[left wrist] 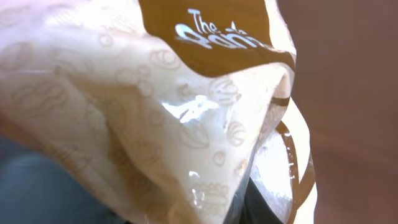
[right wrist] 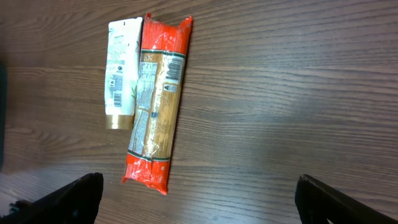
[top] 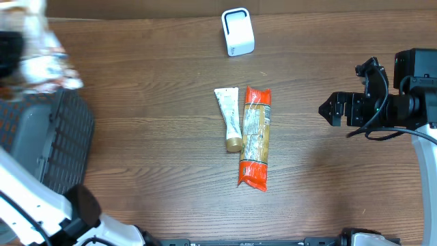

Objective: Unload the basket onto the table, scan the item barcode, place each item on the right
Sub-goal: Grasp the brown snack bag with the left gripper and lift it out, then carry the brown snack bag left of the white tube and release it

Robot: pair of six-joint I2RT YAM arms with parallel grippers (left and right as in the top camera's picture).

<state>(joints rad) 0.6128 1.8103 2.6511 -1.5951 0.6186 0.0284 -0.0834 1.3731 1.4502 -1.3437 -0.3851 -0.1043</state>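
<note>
The plastic bag (top: 51, 63) is above the basket's rim and the wood (top: 189, 120) beside the cream tube is open, so the robot's left gripper goes on going there and lets go of the bag.
A cream printed plastic bag (top: 42, 53) with a brown printed label (left wrist: 211, 31) hangs blurred above the table's far left corner. It fills the left wrist view. My left gripper (top: 12, 58) is shut on it and mostly hidden behind it. No barcode shows on the bag. A white scanner (top: 237, 32) stands at the back centre. My right gripper (right wrist: 199, 200) hovers wide open over bare wood at the right (top: 328, 109), with nothing between its fingers.
A cream tube (top: 229, 117) and an orange pasta packet (top: 255, 137) lie side by side mid-table; the right wrist view shows the tube (right wrist: 121, 74) and the packet (right wrist: 155, 99) too. A dark mesh basket (top: 48, 137) stands at the left edge.
</note>
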